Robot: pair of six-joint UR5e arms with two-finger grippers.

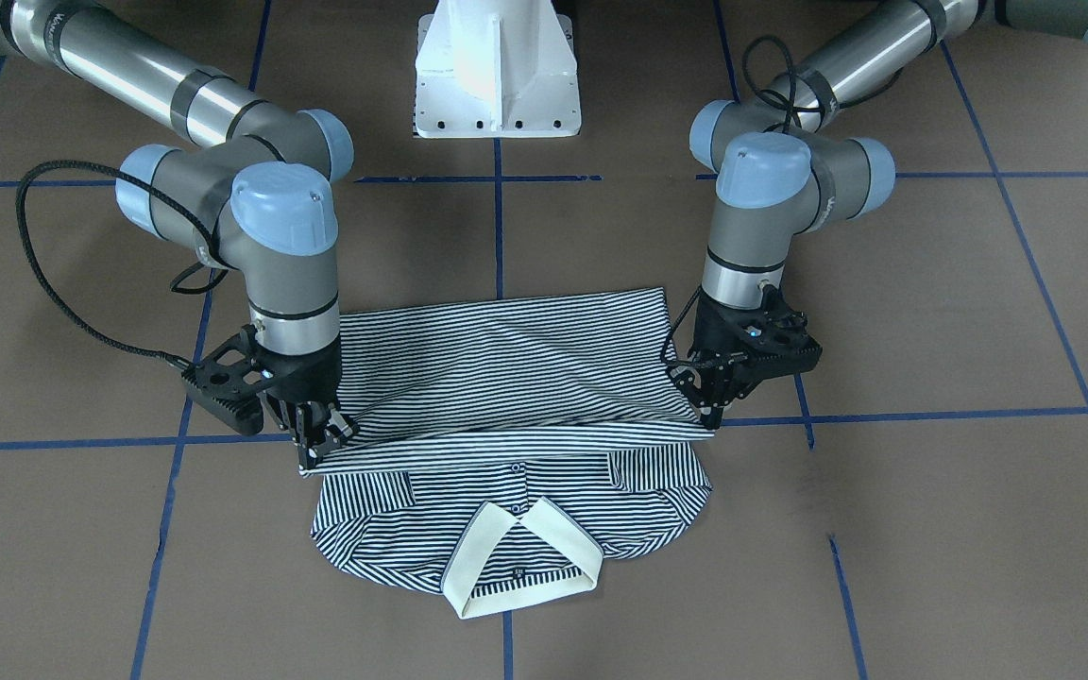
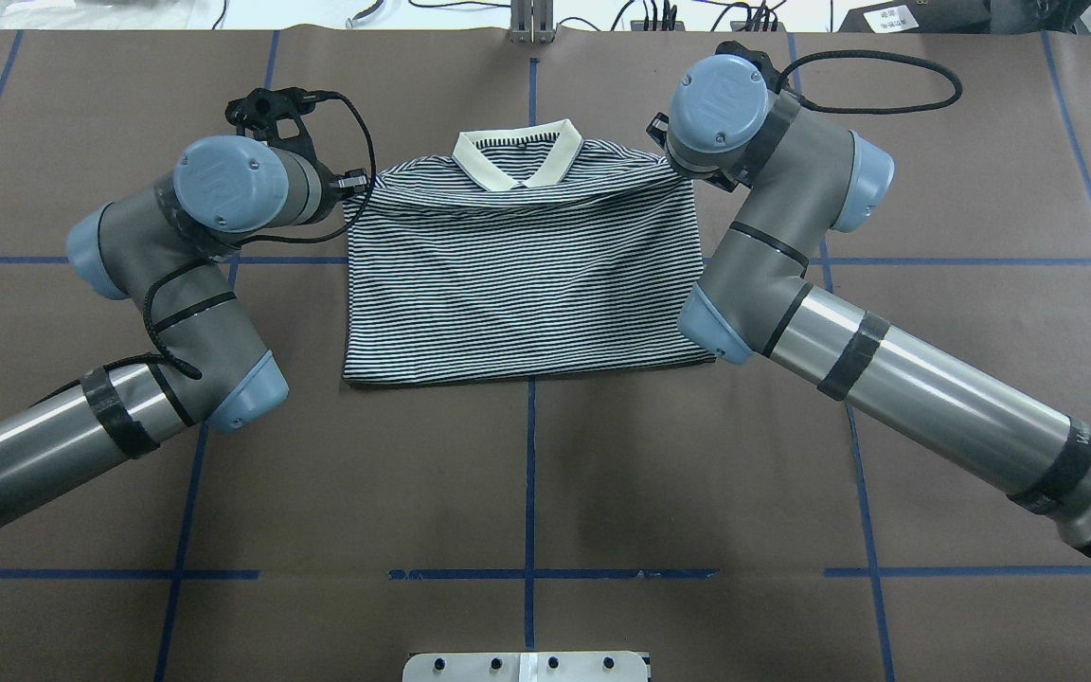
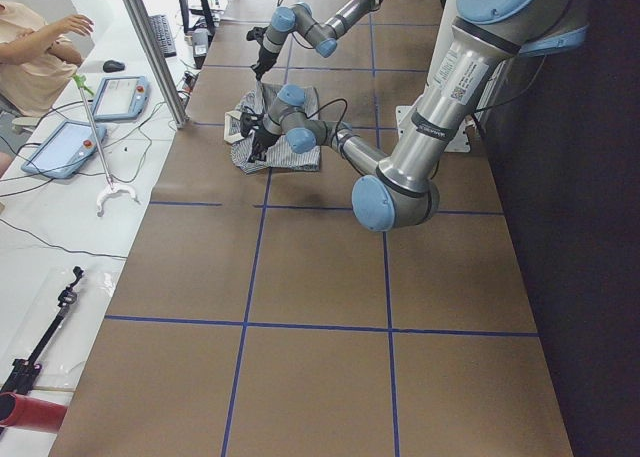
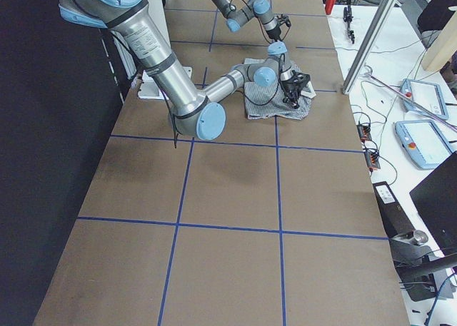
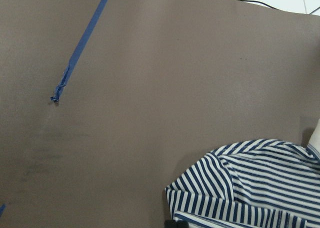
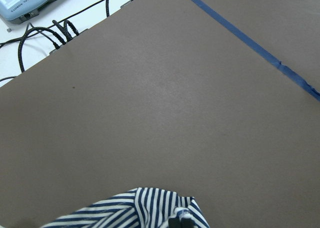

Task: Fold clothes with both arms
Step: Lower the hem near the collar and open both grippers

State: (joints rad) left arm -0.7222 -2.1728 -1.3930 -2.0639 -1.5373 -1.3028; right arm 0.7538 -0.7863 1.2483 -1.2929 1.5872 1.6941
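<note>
My right gripper should go on toward the cream collar and let go of the folded edge's corner over the shirt's shoulder point(image 1: 345, 536), as the shirt's folded edge runs straight between both grippers.
The striped polo shirt point(image 1: 506, 368) lies on the brown table, its lower half folded up over the chest, and its cream collar point(image 1: 525, 557) points away from the robot. The folded edge runs just short of the collar point(image 2: 515, 161). My left gripper point(image 1: 709, 416) pinches that edge's corner, shut on the cloth. At the opposite corner, my right gripper point(image 1: 317, 446) is also shut on the cloth. In the overhead view the left gripper point(image 2: 354, 182) shows at the shirt's corner, while the right one is hidden under its wrist. Both wrist views show only striped cloth point(image 5: 260, 188) point(image 6: 140, 210) at the bottom.
The white pedestal base point(image 1: 497, 71) stands behind the shirt on the robot's side. Blue tape lines point(image 1: 499, 236) cross the brown table. A person point(image 3: 40, 47) sits past the far table edge beside control tablets point(image 3: 120, 97) and cables.
</note>
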